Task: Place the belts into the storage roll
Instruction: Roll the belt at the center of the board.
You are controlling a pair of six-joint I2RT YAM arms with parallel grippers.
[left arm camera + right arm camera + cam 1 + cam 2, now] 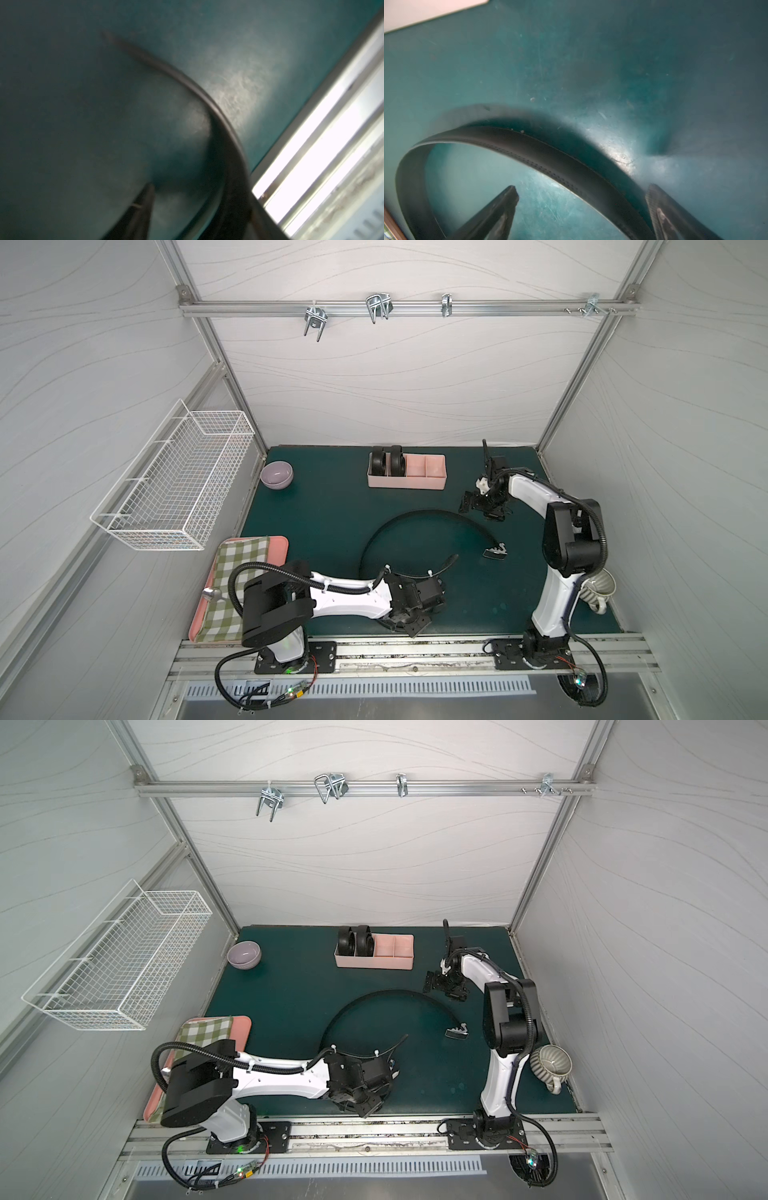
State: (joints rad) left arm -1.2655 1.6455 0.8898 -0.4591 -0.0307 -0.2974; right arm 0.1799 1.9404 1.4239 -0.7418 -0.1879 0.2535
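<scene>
I see that the belt spreads in an arc [424, 512] too wide for the storage roll. My left gripper should first curl the belt's tail [136, 52] inward and wind a tighter coil.
One loose black belt [419, 512] [390, 992] curves in an arc over the green mat, its metal buckle [495, 551] lying at the right end. Its other end runs under my left wrist. In the left wrist view that belt [209, 104] passes between the fingers, close against the right one; my left gripper [199, 199] [409, 624] stands part open. My right gripper [583, 197] [480, 506] is open low over the arc, which passes between its fingers [506, 205]. Two coiled belts [386, 462] stand in the left compartments of the pale-pink storage box [428, 483] [395, 963].
A purple bowl [276, 475] sits at the back left and a white wire basket [174, 485] hangs on the left wall. The pink tray with checked cloth [245, 572] and a spoon [212, 593] lie front left. A ribbed mug [598, 589] stands behind the right arm. An aluminium rail [415, 649] edges the front.
</scene>
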